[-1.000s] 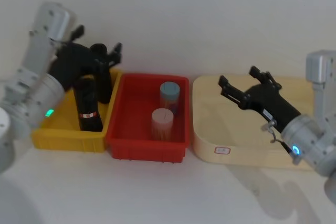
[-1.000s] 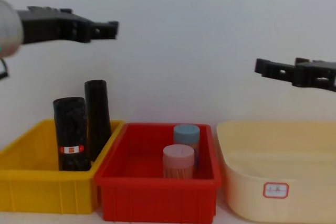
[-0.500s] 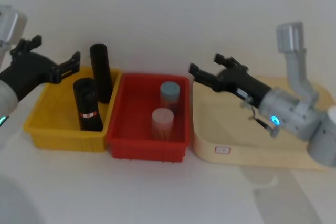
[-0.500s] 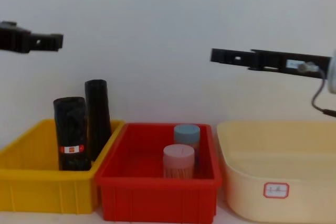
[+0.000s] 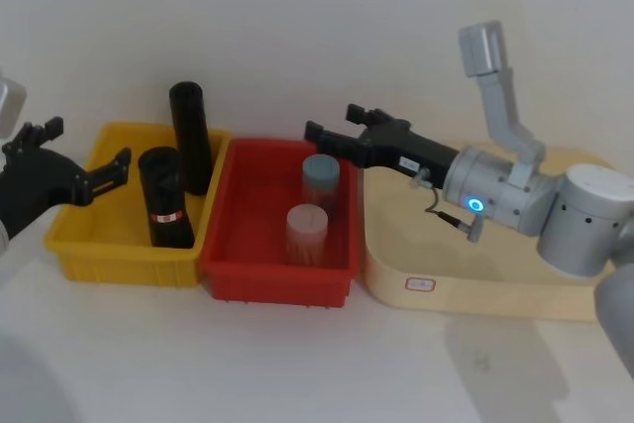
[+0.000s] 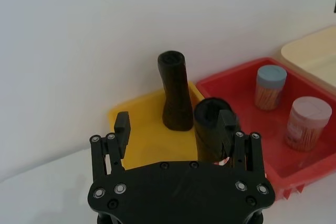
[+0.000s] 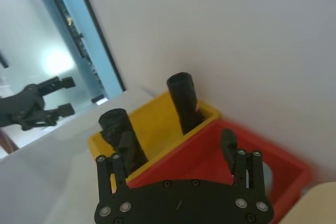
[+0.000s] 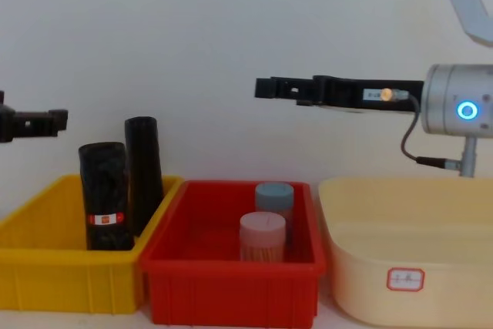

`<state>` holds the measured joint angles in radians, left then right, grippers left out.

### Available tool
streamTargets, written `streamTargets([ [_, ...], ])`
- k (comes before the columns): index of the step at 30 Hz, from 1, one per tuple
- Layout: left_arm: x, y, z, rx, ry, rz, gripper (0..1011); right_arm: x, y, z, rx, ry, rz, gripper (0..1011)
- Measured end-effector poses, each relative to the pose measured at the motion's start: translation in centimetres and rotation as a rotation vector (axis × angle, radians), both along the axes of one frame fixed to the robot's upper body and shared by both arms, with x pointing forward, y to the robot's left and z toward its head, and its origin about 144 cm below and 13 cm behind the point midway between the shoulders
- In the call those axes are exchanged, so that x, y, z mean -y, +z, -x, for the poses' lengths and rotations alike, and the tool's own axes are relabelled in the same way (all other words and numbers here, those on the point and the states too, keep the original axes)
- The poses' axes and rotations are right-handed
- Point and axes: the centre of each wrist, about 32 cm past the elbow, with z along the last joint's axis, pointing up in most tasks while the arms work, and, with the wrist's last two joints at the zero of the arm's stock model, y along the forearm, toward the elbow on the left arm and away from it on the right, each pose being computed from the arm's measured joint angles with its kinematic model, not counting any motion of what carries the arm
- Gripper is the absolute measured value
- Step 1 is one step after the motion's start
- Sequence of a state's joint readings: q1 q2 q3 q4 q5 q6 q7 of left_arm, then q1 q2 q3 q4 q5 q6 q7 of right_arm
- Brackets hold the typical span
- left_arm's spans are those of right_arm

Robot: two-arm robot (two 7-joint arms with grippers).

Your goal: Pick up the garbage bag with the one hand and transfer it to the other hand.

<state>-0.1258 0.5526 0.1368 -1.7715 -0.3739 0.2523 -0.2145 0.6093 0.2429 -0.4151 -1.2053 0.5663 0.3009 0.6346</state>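
Note:
The red-and-white band (image 8: 105, 219) is snug around the garbage bag's upright roll (image 8: 105, 186), so the garbage bag will stay rolled and hang straight down when I lift its upper end.
The garbage bag (image 5: 165, 200), a stubby crinkly black roll with a red-and-white band, stands upright in the yellow bin (image 5: 119, 266) beside a taller smooth black roll (image 5: 188, 136). My left gripper (image 5: 87, 146) hangs open over the bin's left end, apart from the bag and holding nothing. In the left wrist view the bag (image 6: 210, 129) sits just past one fingertip of the left gripper (image 6: 175, 129). My right gripper (image 5: 330, 122), on the blue-ringed wrist, reaches open above the red bin (image 5: 277, 279). The chest view shows the bag (image 8: 105, 194)'s top just below the left gripper's level and well below the right gripper (image 8: 269, 87).
The red bin holds a blue-lidded jar (image 5: 321, 177) and a pink-lidded jar (image 5: 306, 230). A cream tray (image 5: 475, 294) sits to its right, under the right forearm. A white wall stands close behind all three containers.
The left gripper has drawn back to the left and come down from above the yellow bin. The right gripper has swung left from over the cream tray to above the red bin.

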Motion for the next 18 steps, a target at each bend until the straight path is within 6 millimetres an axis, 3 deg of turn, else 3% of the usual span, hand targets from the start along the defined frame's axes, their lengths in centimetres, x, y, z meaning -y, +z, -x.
streamTargets([
  [18, -1.1, -3.2, -2.1, -0.024, -0.099, 0.043, 1002, -1.3, 0.0, -0.7, -0.060, 0.080, 0.020, 1001],
])
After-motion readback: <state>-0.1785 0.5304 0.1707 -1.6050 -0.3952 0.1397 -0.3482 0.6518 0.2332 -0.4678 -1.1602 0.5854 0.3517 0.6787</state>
